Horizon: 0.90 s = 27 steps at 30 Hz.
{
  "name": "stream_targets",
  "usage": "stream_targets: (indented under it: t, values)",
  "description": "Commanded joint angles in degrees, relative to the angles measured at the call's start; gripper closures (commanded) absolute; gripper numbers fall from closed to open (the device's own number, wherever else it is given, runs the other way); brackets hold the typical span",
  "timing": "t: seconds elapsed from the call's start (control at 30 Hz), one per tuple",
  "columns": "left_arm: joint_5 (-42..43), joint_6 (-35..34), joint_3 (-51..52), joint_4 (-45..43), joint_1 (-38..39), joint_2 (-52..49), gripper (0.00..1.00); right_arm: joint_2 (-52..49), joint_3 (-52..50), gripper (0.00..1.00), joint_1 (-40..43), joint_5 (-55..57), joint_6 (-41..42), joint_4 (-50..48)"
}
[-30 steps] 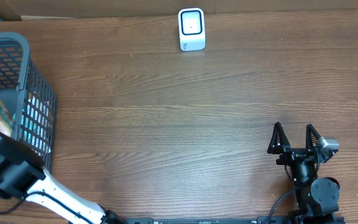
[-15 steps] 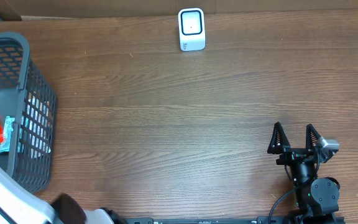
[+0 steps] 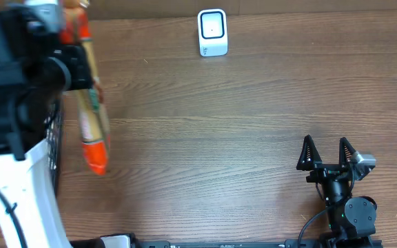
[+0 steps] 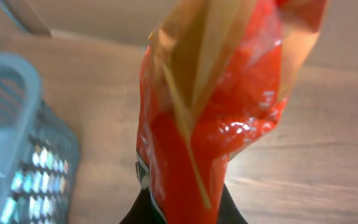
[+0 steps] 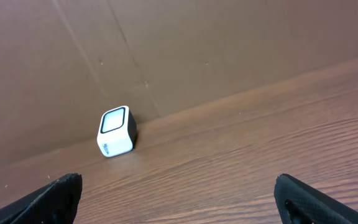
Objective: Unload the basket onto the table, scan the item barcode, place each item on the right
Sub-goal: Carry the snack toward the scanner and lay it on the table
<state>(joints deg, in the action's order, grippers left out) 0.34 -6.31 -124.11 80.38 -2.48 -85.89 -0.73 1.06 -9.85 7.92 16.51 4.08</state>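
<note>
My left gripper should keep going to the tabletop before the scanner (image 3: 186,131) and let go of the snack packet (image 3: 95,134) there, because the snack packet hangs clear of the basket and that tabletop is open.
A long red and orange snack packet (image 3: 92,110) hangs above the table's left side, lifted close to the overhead camera. My left gripper (image 3: 80,69) is shut on it. In the left wrist view the packet (image 4: 210,106) fills the middle, and the dark fingers (image 4: 143,213) press on its near end. No barcode can be made out on it. The white scanner (image 3: 212,32) stands at the table's far edge, and it shows small in the right wrist view as well (image 5: 115,131). My right gripper (image 3: 326,153) rests open and empty at the front right, its pads (image 5: 64,190) wide apart.
A grey mesh basket (image 4: 17,143) stands at the left edge, mostly hidden under my left arm in the overhead view. A brown cardboard wall (image 5: 197,50) runs behind the scanner. Bare wooden tabletop (image 3: 205,138) lies between the two arms.
My left arm has risen out of the basket with the packet and swung it up and rightward, close to the overhead camera. The right arm has stayed still.
</note>
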Motion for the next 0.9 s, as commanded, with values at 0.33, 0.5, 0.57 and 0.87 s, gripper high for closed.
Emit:
stream_targets:
  t: [0.33, 0.5, 0.57, 0.87]
  values:
    - [-22.82, -19.85, 15.23, 1.9, 15.1, -16.94, 0.96, 0.57, -0.61, 0.0, -0.35, 0.15, 0.2, -0.22]
    - [-23.34, -27.1, 19.52, 1.22, 19.12, -22.77, 0.96, 0.57, -0.61, 0.0, -0.35, 0.15, 0.2, -0.22]
    - [-23.3, -28.55, 20.7, -0.35, 20.59, -24.63, 0.96, 0.57, -0.61, 0.0, -0.35, 0.15, 0.2, -0.22]
    - [-23.26, -31.93, 21.11, -7.8, 26.82, -33.75, 0.96, 0.57, -0.61, 0.0, -0.35, 0.15, 0.22, -0.22]
